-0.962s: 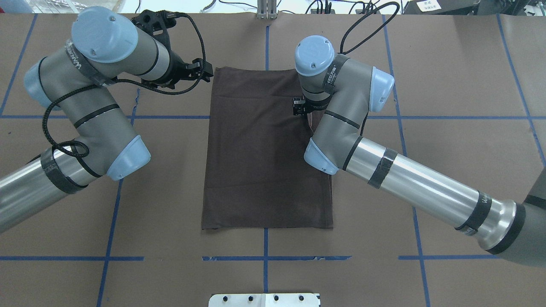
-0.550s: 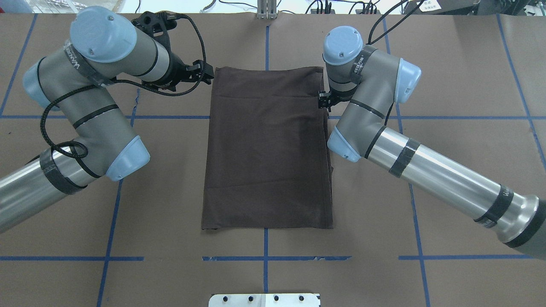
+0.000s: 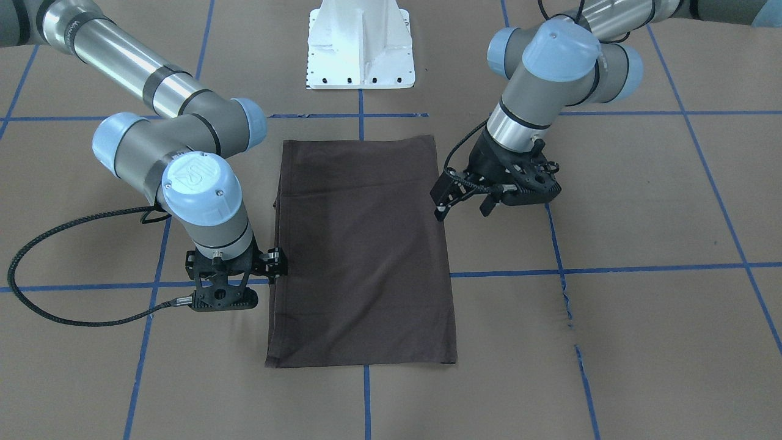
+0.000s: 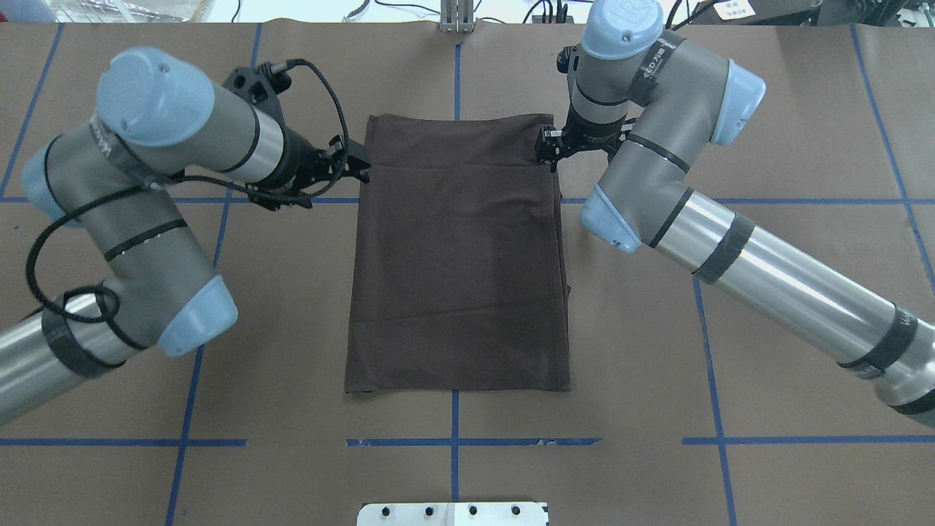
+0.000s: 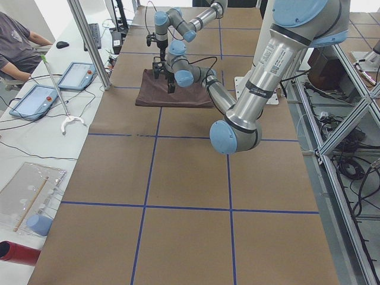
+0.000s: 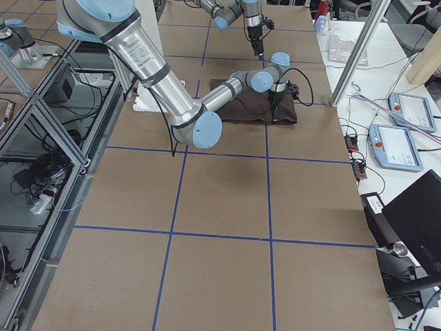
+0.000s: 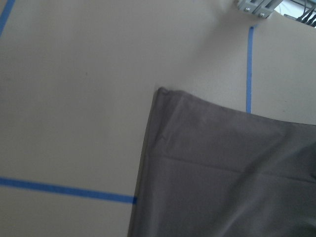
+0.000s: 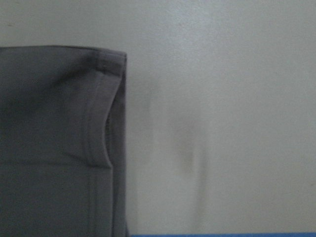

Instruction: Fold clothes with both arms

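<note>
My gripper will make the shirt's opposite edge [image 3: 364, 364] slide along when it pulls the shirt's corner, because the dark brown shirt [image 3: 365, 253] lies flat and loose across the smooth tabletop.
The clothes are one dark brown shirt [image 4: 456, 256] folded into a long flat rectangle in the middle of the table, also seen in the front view [image 3: 363, 250]. My left gripper [image 4: 361, 166] hovers at the shirt's left edge near the far corner, jaws apart and holding nothing [image 3: 459, 206]. My right gripper [image 4: 548, 150] points down at the shirt's right edge near the far corner [image 3: 278, 261], and looks open and empty. The left wrist view shows the shirt's corner [image 7: 222, 177]. The right wrist view shows a hemmed shirt corner [image 8: 49, 148]. Neither shows fingers.
Brown paper with blue tape lines [image 4: 453, 442] covers the table [image 4: 730, 329]. The white pedestal base [image 3: 360, 46] stands at the robot's side. In the left side view a seated person [image 5: 18, 41] and tablets [image 5: 35, 98] are beyond the table's left edge.
My right arm swung off the shirt's right-middle, outward and toward the far right corner. My left gripper slid a little nearer along the shirt's left edge. The shirt lies still.
</note>
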Available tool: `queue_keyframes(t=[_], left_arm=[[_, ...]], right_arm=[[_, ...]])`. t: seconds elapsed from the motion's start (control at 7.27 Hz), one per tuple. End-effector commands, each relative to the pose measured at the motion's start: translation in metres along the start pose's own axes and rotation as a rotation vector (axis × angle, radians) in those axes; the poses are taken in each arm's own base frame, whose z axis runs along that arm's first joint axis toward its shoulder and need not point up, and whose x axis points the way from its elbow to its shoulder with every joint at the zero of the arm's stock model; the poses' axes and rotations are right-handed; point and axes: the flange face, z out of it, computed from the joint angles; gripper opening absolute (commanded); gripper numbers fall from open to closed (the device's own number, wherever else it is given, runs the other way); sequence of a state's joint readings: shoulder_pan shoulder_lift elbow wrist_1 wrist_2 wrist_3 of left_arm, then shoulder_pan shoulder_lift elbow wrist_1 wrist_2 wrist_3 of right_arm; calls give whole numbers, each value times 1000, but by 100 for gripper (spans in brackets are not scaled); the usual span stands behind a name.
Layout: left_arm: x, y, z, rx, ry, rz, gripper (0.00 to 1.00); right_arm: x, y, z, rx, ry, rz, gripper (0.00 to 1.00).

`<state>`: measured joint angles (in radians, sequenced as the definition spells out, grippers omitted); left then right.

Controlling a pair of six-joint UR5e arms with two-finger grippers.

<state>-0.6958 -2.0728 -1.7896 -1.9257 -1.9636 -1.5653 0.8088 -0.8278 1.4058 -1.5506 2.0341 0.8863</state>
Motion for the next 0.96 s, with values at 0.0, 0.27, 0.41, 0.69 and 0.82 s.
queue_keyframes(t=[0.0, 0.27, 0.41, 0.69, 0.82], left_arm=[[-12, 142, 20, -89, -3, -228, 100], [-38, 233, 62, -68, -70, -288, 98], [-50, 239, 71, -58, -109, -309, 96], [-62, 234, 81, -6, -174, -306, 93], [-63, 225, 82, 11, -174, -304, 93]], right_arm=[[25, 57, -41, -20, -124, 23, 100], [17, 104, -47, -57, -172, 117, 100], [4, 116, -49, -70, -186, 155, 100], [-2, 122, -54, -72, -197, 155, 100], [-3, 122, -54, -71, -198, 154, 100]])
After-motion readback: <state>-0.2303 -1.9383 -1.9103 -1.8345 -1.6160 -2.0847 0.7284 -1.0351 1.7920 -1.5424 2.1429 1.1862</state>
